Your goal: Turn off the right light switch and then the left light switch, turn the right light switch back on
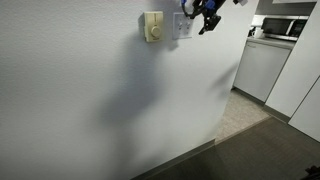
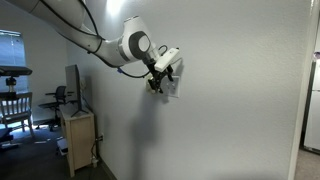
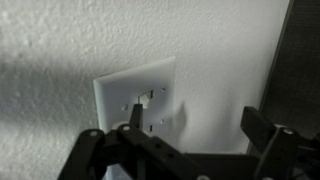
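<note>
My gripper should move until its fingertip, which is over the plate (image 3: 142, 115) just above the rocker, meets the rocker (image 3: 146, 98), and only then press.
The small white wall plate (image 3: 120, 92) fills the middle of the wrist view. A small rocker (image 3: 147, 98) shows on it, but I cannot tell the right light switch from the left light switch here. My gripper (image 3: 197, 120) is open, its jaws wide apart. One fingertip (image 3: 133, 112) lies over the plate just below the rocker; the other finger (image 3: 262, 125) is off the plate, over bare wall. In both exterior views the gripper (image 1: 205, 17) (image 2: 160, 79) is close up against the plate (image 1: 180, 27) (image 2: 173, 89) and hides part of it.
A cream box with a round dial (image 1: 152, 27) sits on the wall just beside the plate. The wall ends at a corner (image 1: 240, 60), with a counter and appliances (image 1: 272, 45) beyond. A desk (image 2: 78, 135) and a chair (image 2: 12, 105) stand far along the wall.
</note>
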Controlling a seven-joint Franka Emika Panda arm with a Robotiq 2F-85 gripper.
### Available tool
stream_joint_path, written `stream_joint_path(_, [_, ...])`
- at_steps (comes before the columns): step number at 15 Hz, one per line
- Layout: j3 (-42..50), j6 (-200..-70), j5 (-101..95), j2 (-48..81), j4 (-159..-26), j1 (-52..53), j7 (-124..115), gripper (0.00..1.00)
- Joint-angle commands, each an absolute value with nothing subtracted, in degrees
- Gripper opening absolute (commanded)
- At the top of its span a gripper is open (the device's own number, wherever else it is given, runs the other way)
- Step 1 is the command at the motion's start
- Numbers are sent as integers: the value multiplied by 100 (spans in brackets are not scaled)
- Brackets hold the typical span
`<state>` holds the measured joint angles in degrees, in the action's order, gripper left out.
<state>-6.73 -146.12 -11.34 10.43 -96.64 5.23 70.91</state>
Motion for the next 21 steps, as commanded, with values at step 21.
stream_joint_path(21, [-690, -14413, -1140, 1623, -9070, 470, 7231, 100])
